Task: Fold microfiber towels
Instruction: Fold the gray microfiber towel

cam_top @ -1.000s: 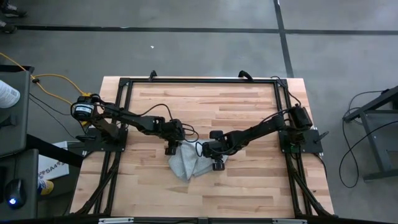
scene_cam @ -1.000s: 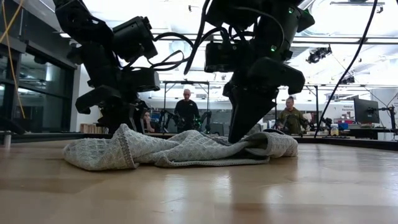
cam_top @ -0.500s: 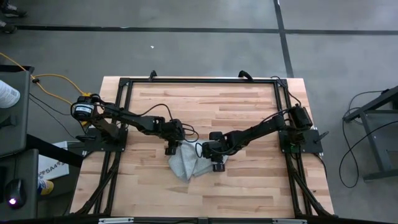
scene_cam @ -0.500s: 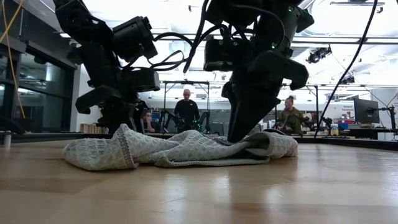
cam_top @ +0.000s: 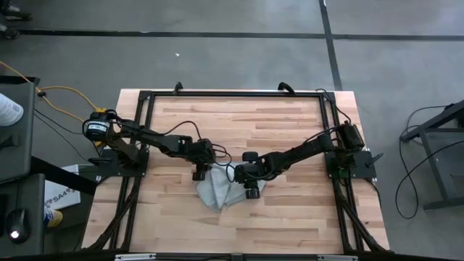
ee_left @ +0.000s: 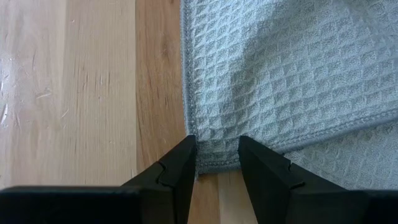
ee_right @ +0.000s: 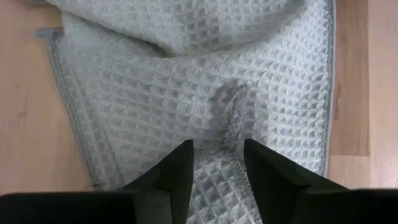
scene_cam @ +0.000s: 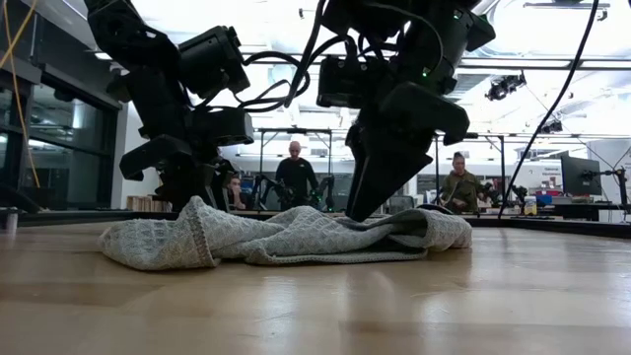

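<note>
My right gripper is to pinch the towel's raised corner and lift it together with my left gripper before folding, as I see the towel folded over itself.
The light grey-blue microfiber towel lies crumpled and partly folded over itself on the middle of the wooden table. My left gripper is down at the towel's far edge. It is open, and one towel corner lies flat on the wood between its fingers. My right gripper points down over the towel's right part. It is open too, its fingers on either side of a small raised crease in the cloth. In the low view the towel is a low heap. My left gripper stands with a finger on each side of the towel's hemmed corner, coming from above; whether the fingers touch the cloth I cannot tell. My right gripper hangs open close over the crease; whether its fingertips touch the towel I cannot tell.
A black metal frame runs along the table's far edge and down both sides by the arm bases. Bare wood lies toward the near edge. In the low view people stand in the room far beyond the table.
My right gripper has opened and let go of the towel fold it was shut on. It has also tipped a little, so its fingertips have shifted slightly. The towel lies where it was, keeping a small raised crease.
</note>
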